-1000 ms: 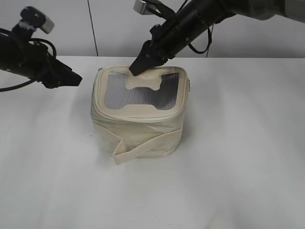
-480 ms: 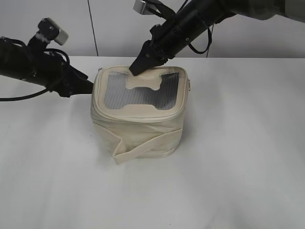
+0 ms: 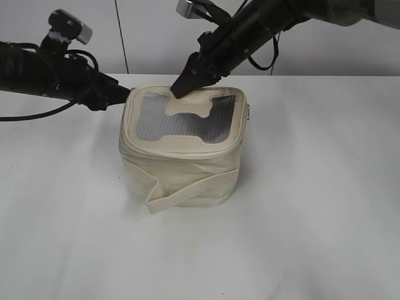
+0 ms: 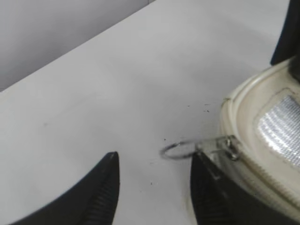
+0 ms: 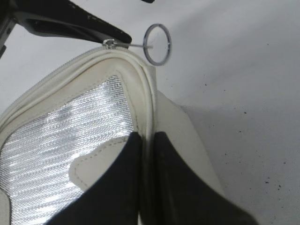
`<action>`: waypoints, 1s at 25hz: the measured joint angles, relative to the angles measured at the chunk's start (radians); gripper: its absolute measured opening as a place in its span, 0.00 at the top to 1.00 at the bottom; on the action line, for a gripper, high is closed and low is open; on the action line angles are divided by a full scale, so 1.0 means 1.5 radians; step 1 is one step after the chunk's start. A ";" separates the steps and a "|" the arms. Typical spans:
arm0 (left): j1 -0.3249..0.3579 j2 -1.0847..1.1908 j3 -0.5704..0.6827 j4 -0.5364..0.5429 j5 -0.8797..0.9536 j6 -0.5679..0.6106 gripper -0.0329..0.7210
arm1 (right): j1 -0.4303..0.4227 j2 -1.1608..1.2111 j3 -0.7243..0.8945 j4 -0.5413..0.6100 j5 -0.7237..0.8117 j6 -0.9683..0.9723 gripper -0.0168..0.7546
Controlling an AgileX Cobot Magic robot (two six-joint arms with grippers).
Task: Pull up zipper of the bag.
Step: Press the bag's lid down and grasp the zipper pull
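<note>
The zipper bends around the bag's rounded front corner point(image 3: 129, 144). So the silver ring pull point(image 4: 214, 145) will slide around to the front when I pull it.
The cream bag point(image 3: 181, 156) stands mid-table with its grey mesh top and H patch facing up. Its strap hangs across the front. The zipper point(image 3: 178, 152) runs round the top panel edge. My left gripper point(image 3: 120, 95) is open at the bag's back-left corner. In the left wrist view the jaws point(image 4: 154, 161) straddle the silver ring pull point(image 4: 180, 150) without closing on it; the right jaw lies against the bag point(image 4: 262, 140). My right gripper point(image 3: 181, 89) is shut on the bag's back top rim point(image 5: 146, 117). The ring pull point(image 5: 157, 37) also shows in the right wrist view, beside the left gripper's jaw point(image 5: 70, 26).
The white table point(image 3: 312, 200) spreads around the bag, with a pale wall behind it. Small dark specks dot the tabletop near the ring pull point(image 4: 206, 108). A second small metal pull point(image 3: 248, 113) hangs at the bag's right side.
My left arm has moved right and slightly back, from apart on the left up to the bag's back-left corner. The right gripper and the bag have stayed put.
</note>
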 joint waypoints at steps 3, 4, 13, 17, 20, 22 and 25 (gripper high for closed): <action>0.000 0.000 0.000 0.035 -0.009 0.010 0.45 | 0.000 0.000 0.000 0.000 0.000 0.001 0.91; 0.000 0.000 0.000 0.055 -0.009 0.011 0.46 | 0.000 0.000 0.000 0.000 0.000 0.001 0.91; 0.000 0.000 0.000 0.094 -0.009 0.014 0.46 | 0.000 0.000 0.000 0.000 0.000 0.003 0.91; 0.000 0.005 0.000 0.093 0.009 0.035 0.46 | 0.000 0.000 0.000 0.000 0.000 0.003 0.91; 0.000 0.020 0.000 0.077 0.014 0.051 0.46 | 0.000 0.000 0.000 0.000 0.000 0.003 0.91; 0.000 0.028 0.000 0.060 0.015 0.067 0.46 | 0.000 0.000 0.000 0.000 0.000 0.003 0.91; 0.000 0.035 0.000 0.036 0.022 0.103 0.46 | 0.000 0.000 0.000 0.000 0.000 0.003 0.91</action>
